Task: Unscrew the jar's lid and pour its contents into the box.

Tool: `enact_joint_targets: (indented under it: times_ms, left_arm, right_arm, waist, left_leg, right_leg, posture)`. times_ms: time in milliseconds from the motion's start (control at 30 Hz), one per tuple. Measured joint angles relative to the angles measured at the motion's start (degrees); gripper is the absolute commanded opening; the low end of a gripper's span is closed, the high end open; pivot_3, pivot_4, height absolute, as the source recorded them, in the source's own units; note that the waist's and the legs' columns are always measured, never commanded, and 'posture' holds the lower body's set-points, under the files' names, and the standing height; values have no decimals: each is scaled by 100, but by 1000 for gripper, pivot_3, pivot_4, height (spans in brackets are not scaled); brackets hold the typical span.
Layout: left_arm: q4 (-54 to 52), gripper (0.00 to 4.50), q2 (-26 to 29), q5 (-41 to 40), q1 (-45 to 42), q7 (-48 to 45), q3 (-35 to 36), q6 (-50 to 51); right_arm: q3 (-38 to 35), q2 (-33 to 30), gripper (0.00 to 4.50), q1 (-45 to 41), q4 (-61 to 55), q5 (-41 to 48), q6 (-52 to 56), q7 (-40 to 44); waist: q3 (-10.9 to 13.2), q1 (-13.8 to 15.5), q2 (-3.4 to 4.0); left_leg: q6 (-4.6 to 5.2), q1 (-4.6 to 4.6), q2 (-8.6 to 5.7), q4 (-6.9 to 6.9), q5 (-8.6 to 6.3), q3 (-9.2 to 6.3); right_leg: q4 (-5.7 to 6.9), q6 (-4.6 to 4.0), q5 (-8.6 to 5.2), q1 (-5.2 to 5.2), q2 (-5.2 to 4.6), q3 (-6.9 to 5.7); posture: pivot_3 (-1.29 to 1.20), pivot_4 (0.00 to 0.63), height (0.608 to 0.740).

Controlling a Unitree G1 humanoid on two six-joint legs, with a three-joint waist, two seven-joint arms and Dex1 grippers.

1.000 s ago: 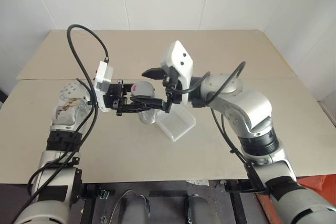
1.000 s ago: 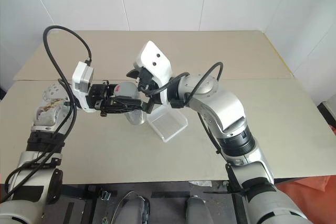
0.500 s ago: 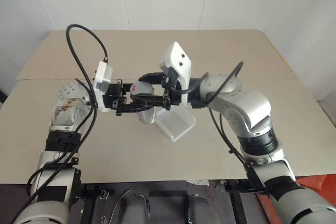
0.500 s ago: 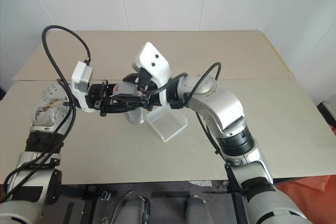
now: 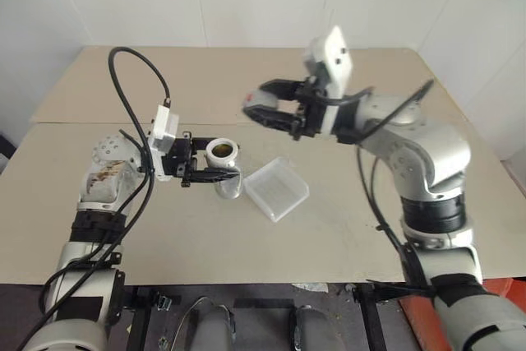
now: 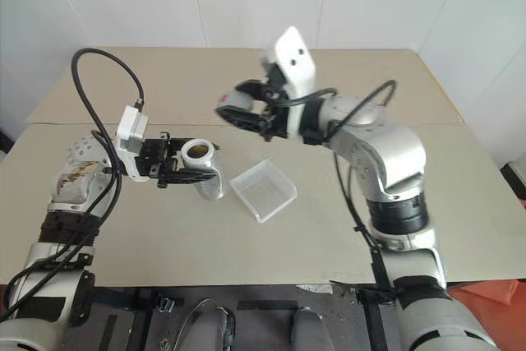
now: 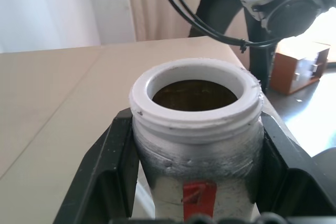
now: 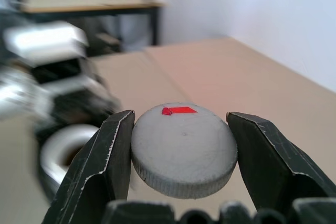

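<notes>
The lid is free of the jar's opening point(image 5: 222, 150), so my right gripper should keep going to the empty table point(image 5: 337, 191) beside the box and let go of the lid there.
My left gripper point(image 5: 219, 167) is shut on the jar point(image 5: 223, 154), holding it upright above the table. In the left wrist view the jar point(image 7: 197, 145) stands between the black fingers point(image 7: 102, 171). Its white threaded mouth is open, and the contents point(image 7: 194, 95) show as a dark brown patch inside. The lid point(image 8: 184, 148), round and grey with a small red mark, sits clamped in my right gripper point(image 5: 261, 109). That gripper hangs up and to the right of the jar, clear of it. The box point(image 5: 277, 189) lies on the table just right of the jar.
The beige table point(image 5: 370, 203) reaches out on all sides, with a seam point(image 5: 74, 124) across its far half. White walls stand behind it. A black cable point(image 5: 136, 80) loops above my left arm.
My right gripper closed on the lid at the jar and then pulled up and to the right with it. The jar's mouth now stands open. The left gripper kept still.
</notes>
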Motion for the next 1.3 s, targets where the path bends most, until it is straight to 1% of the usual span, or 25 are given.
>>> enact_joint_targets:
  times_ms: [67, 133, 233, 333, 533, 600, 633, 700, 733, 900, 1033, 1100, 1133, 1200, 1267, 1300]
  left_arm:
    - [-14, 2433, 32, -7, 1, 145, 126, -3]
    - [-48, 2433, 39, -10, 5, 246, 172, -5]
    - [-199, 2433, 51, -11, 73, 444, 261, -41]
    - [-263, 2433, 49, -3, 110, 654, 314, -98]
    - [-414, 2433, -38, 155, 110, 1186, 309, -211]
    - [-457, 2433, -106, 265, 110, 1409, 300, -251]
    - [-505, 2433, -148, 341, 110, 1526, 275, -290]
    - [-594, 2433, -201, 454, 111, 1709, 221, -383]
    - [-629, 2433, -216, 575, 110, 1827, 187, -456]
    - [-640, 2433, -378, 1477, 99, 2560, -203, -1166]
    - [-55, 2433, -405, 3128, -256, 3668, -797, -2783]
    - [402, 2433, -330, 4301, -664, 4537, -1248, -3890]
    - [626, 2433, -135, 5293, -1001, 5322, -1647, -4576]
    - [887, 2433, 275, 6908, -1610, 6668, -2260, -5339]
    - [1086, 2433, 580, 8540, -2265, 8315, -2975, -5612]
    - [1138, 2433, 646, 9096, -2458, 8877, -3241, -5626]
  right_arm:
    - [-116, -354, 2749, 533, -2, -273, -242, -101]
    - [-229, -519, 2749, 908, -9, -373, -298, -158]
    - [-419, -756, 2749, 1768, -82, -590, -324, -374]
    - [-444, -735, 2749, 2330, -130, -778, -285, -716]
    - [-260, -428, 2749, 2919, -197, -1209, -84, -1428]
    - [-213, -362, 3469, 2996, -66, -1309, -83, -1534]
    - [-191, -347, 3655, 3030, 12, -1340, -81, -1554]
    - [-168, -358, 4325, 3125, 44, -1376, -66, -1528]
    - [-164, -390, 4448, 3161, 41, -1367, -45, -1466]
    - [-342, -729, 4448, 3119, -232, -1058, 370, -1080]
    - [-960, -1001, 4448, 2613, -551, -82, 1327, -533]
    - [-1229, -1231, 4448, 2082, -688, 663, 2024, -110]
    - [-1340, -1398, 4448, 1830, -794, 1056, 2351, 128]
    - [-1398, -1584, 4448, 1585, -919, 1525, 2686, 403]
    - [-1396, -1668, 4448, 1547, -890, 1797, 2922, 537]
    - [-1382, -1671, 4448, 1546, -876, 1858, 2979, 545]
  waist:
    - [0, -9, 0]
    - [0, -21, 0]
    - [0, -22, 0]
    - [0, -70, 0]
    - [0, -49, 0]
    - [0, -36, -1]
    - [0, -35, 0]
    - [0, -22, -1]
    - [0, -23, 0]
    - [0, -19, -1]
    - [0, -8, -1]
    - [1, -1, -2]
    - [2, 15, -3]
    - [2, 22, -4]
    - [2, 52, -4]
    - [1, 67, -2]
  left_leg:
    - [0, -2, -3, 0, 0, 2]
    - [0, -3, -2, -1, 0, 1]
    - [0, -3, 0, -1, 0, 1]
    - [0, 3, 1, 0, 0, 3]
    - [0, 4, -1, 0, 0, 2]
    - [0, 4, -1, 0, 0, 2]
    - [0, 4, -1, 0, 0, 2]
    - [0, 3, -1, 0, 0, 1]
    - [0, 3, -1, 0, 0, 2]
    - [0, 4, -3, 0, 0, 0]
    - [0, 6, -6, 1, 0, -1]
    - [0, 5, -7, -3, 0, -1]
    - [0, 3, -6, -5, 0, -3]
    - [1, 3, -8, -10, 0, -4]
    - [1, 1, -16, -11, 0, -1]
    - [1, -1, -24, -9, 0, 1]
  right_leg:
    - [0, 0, 0, -2, -2, 2]
    - [0, 0, 0, -4, -1, 3]
    - [-1, 0, 0, -5, 0, 3]
    - [2, 0, 0, -4, 3, 9]
    - [-1, 0, 0, 0, 2, 9]
    - [-2, 0, 0, 0, 2, 9]
    - [-2, 0, 0, 0, 3, 9]
    - [-2, 0, 0, 0, 3, 9]
    - [-3, 0, 0, 1, 2, 9]
    - [-3, 0, 0, 3, 2, 8]
    - [-4, 0, 1, 6, 1, 8]
    - [-6, -1, 1, 4, 1, 8]
    - [-8, -1, 1, 2, 2, 5]
    - [-16, 0, 1, 5, 1, 7]
    - [-16, 4, 3, 4, -8, 8]
    - [-14, 9, 3, 2, -15, 11]
  posture:
    - [0, 150, 740]
    - [0, 150, 740]
    - [0, 150, 740]
    - [0, 150, 740]
    - [0, 150, 740]
    - [0, 150, 740]
    - [0, 150, 740]
    - [0, 150, 740]
    - [0, 150, 740]
    - [0, 150, 740]
    - [0, 150, 740]
    - [0, 150, 740]
    - [0, 150, 740]
    - [0, 150, 740]
    - [0, 150, 740]
    - [0, 150, 740]
